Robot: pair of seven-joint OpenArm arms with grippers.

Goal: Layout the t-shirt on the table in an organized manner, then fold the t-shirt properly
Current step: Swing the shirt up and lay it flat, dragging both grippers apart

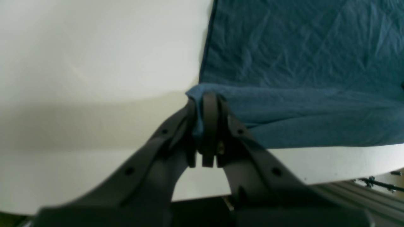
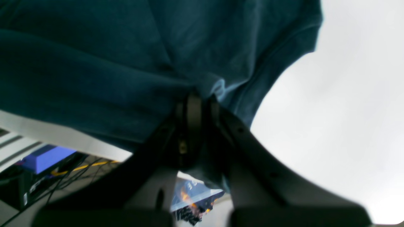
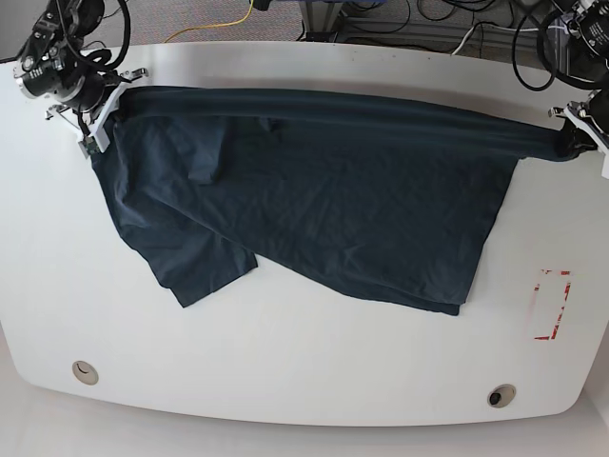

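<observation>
The t-shirt's near edge is taut between my grippers, so my left gripper keeps bringing it down toward my side of the table and lets go once it touches down.
The navy t-shirt lies spread across the far half of the white table, with its far edge lifted and stretched taut between my two grippers. My left gripper at the far right is shut on a corner of the shirt; the wrist view shows the fabric pinched between its fingers. My right gripper at the far left is shut on the other end; its wrist view shows bunched cloth in its fingers. A sleeve lies flat toward the front left.
A red tape rectangle marks the table at the right. Two round grommet holes sit near the front edge, one at the left and one at the right. Cables run behind the table's far edge.
</observation>
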